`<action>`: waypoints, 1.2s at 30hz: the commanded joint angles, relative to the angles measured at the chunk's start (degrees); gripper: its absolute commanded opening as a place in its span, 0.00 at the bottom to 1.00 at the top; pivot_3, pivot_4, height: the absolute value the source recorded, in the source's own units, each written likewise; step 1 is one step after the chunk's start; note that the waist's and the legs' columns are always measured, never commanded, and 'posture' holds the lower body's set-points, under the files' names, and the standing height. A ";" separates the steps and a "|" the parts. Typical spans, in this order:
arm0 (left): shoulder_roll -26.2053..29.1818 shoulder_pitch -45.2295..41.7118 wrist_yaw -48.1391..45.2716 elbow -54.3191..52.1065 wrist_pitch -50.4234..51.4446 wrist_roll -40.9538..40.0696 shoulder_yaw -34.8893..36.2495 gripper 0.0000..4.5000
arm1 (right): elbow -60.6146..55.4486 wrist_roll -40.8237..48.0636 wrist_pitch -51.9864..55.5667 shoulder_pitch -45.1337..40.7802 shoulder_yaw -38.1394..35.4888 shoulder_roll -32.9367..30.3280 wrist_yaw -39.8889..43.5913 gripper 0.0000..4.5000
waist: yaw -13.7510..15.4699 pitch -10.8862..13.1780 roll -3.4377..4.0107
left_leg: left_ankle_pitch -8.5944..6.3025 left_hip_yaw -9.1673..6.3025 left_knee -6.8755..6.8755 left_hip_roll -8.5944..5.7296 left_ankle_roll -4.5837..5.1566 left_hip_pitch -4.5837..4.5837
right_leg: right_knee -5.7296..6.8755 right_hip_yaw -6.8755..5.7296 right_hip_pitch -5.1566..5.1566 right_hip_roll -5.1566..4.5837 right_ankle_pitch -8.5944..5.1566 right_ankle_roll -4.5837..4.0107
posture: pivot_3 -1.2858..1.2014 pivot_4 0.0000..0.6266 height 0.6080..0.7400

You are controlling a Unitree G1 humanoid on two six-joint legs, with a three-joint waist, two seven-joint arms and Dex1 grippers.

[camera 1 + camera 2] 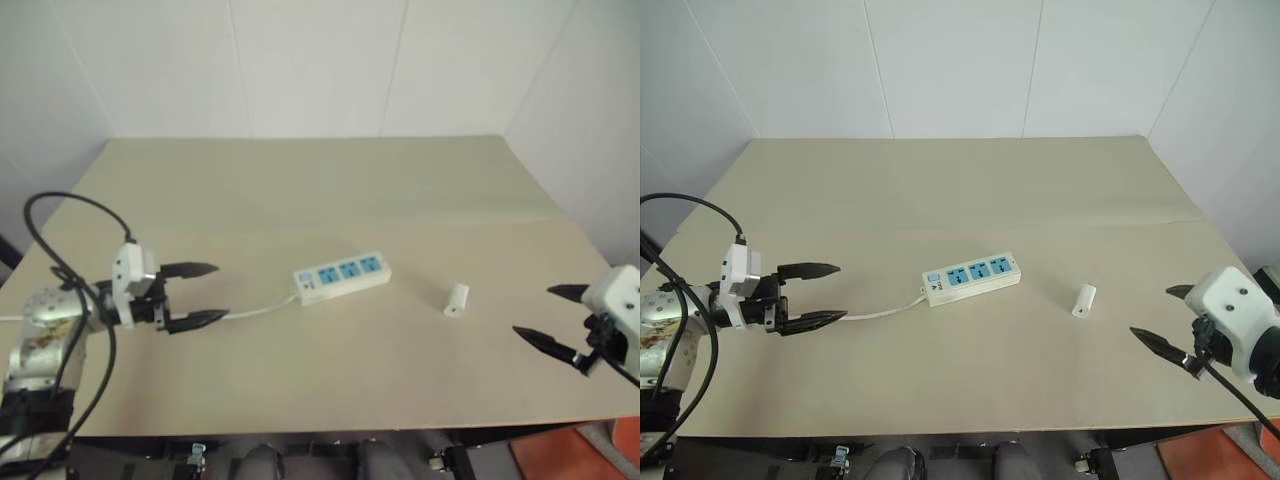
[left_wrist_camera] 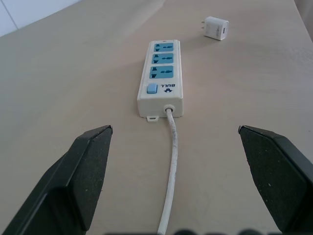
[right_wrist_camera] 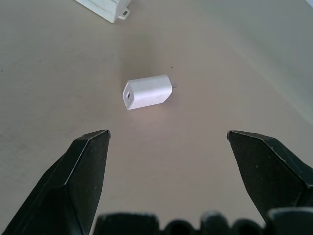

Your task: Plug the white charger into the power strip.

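Observation:
The white cord (image 1: 264,309) bends loosely into the power strip's switch end (image 1: 343,278), so the power strip will swing around flat and the cord will follow when the robot turns it.
The power strip (image 1: 342,276) lies flat near the table's middle, three blue sockets facing up, its thin white cord (image 1: 262,309) trailing toward the left. The white charger (image 1: 456,299) lies on its side on the table, right of the strip and apart from it; the right wrist view shows the charger (image 3: 146,91) straight ahead of the fingers. My left gripper (image 1: 206,294) hovers open at the left, pointing at the strip's cord end (image 2: 166,103), nothing between its fingers. My right gripper (image 1: 551,315) hovers open at the right edge, aimed at the charger.
The beige table (image 1: 320,190) runs back to white walls; its front edge lies just below both grippers. A black cable (image 1: 60,240) loops over my left arm. Orange floor (image 1: 590,455) shows at the lower right.

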 commanded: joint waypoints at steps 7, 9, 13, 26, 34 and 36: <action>0.20 -2.47 0.99 1.67 -2.66 0.85 -0.05 1.00 | 0.15 0.46 -1.63 0.66 -0.90 -1.17 -2.21 1.00 | 0.01 0.00 0.00 | 0.00 0.00 0.00 0.00 0.00 0.01 | 0.00 0.00 0.00 0.00 0.00 0.00 | 0.52 0.24 1.00; 0.18 -2.78 1.16 1.85 -2.69 0.84 -0.10 1.00 | 0.01 0.50 -1.64 0.70 -0.93 -1.37 -2.33 1.00 | 0.01 0.00 0.00 | 0.00 0.00 0.00 0.01 0.00 0.00 | 0.00 0.00 0.00 0.00 0.01 -0.01 | 0.52 0.24 1.00; -0.02 -3.57 1.36 2.86 -3.34 1.19 -0.32 1.00 | -0.18 0.57 -1.47 0.69 -1.27 -1.60 -2.81 1.00 | 0.04 0.00 -0.01 | 0.00 0.00 0.00 0.00 0.00 0.00 | 0.00 0.00 0.00 0.00 0.01 -0.01 | 0.52 0.24 1.00; -12.21 -18.91 -3.24 29.33 -17.52 7.02 -7.36 1.00 | -6.30 4.61 2.13 -4.23 2.45 -1.85 -6.44 1.00 | 1.07 0.00 -0.02 | 0.00 0.00 0.01 -0.05 0.00 -0.05 | -0.02 -0.01 0.00 0.00 0.03 -0.01 | 0.52 0.24 1.00; -20.98 -33.20 -6.87 55.20 -29.30 11.43 -7.93 1.00 | -14.12 11.42 9.37 -14.83 10.27 -1.90 -12.82 1.00 | 1.11 0.13 -0.24 | 0.01 -0.07 0.02 -0.07 0.01 -0.18 | -0.04 -0.04 -0.07 0.02 0.05 -0.01 | 0.52 0.24 1.00; -21.98 -35.37 -7.38 58.22 -31.66 13.32 -8.67 1.00 | -15.17 12.13 10.60 -15.99 11.71 -1.74 -14.38 1.00 | 1.17 0.13 -0.25 | 0.01 -0.07 0.03 -0.08 0.01 -0.23 | -0.06 -0.03 -0.10 0.02 0.05 -0.01 | 0.52 0.24 1.00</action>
